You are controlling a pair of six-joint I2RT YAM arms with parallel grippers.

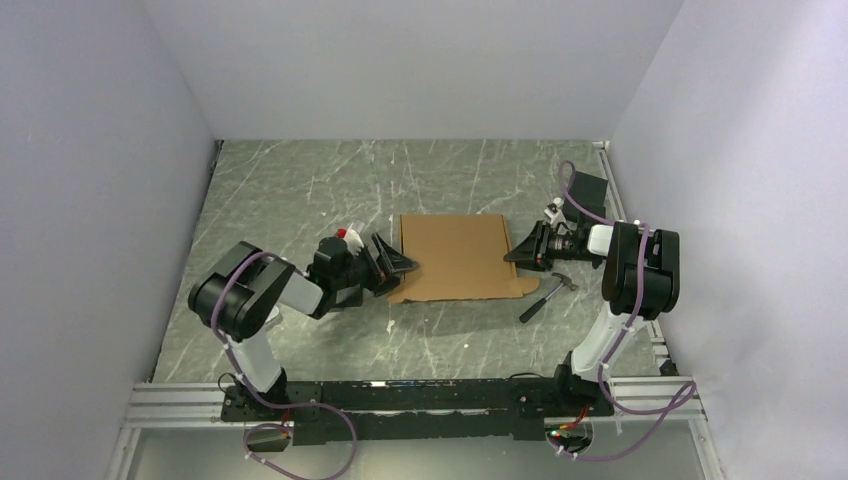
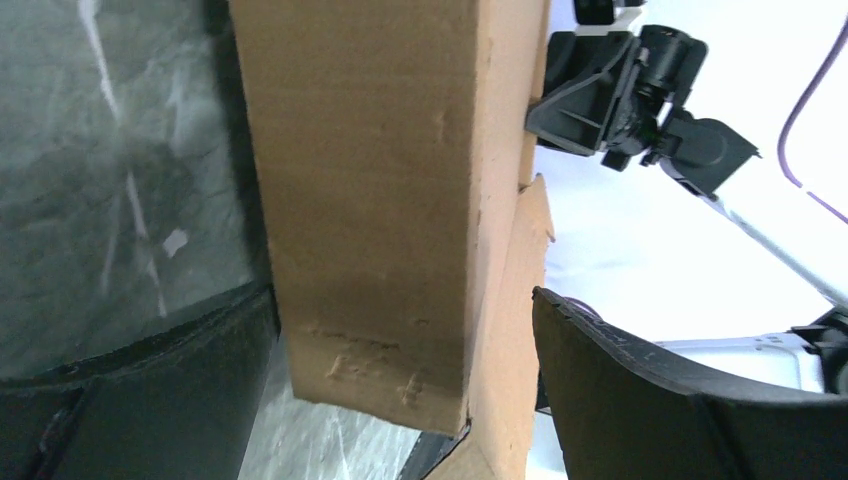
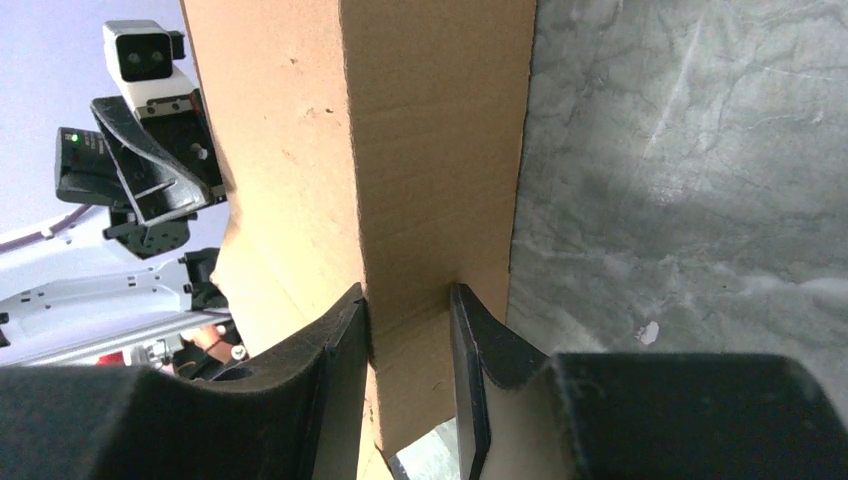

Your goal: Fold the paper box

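Note:
The box's loose flap [image 1: 462,290] points toward me instead of a gripper, so my left gripper should take hold of the box's short side [image 2: 365,210] to turn that flap toward my right gripper.
The paper box [image 1: 455,257] is a brown cardboard box lying mid-table, its lid down and its front flap sticking out. My left gripper [image 1: 405,265] is at the box's left edge. In the left wrist view its gripper [image 2: 410,400] is open wide around the upright side wall [image 2: 380,200], with a gap on each side. My right gripper [image 1: 515,255] is at the box's right edge. In the right wrist view its gripper [image 3: 410,340] is shut, with both fingers [image 3: 340,370] against the box's side wall but not gripping it.
A hammer [image 1: 548,296] with a black handle lies on the table just right of the box's near right corner. A black block [image 1: 590,193] sits at the back right by the wall. Grey walls enclose the table on three sides.

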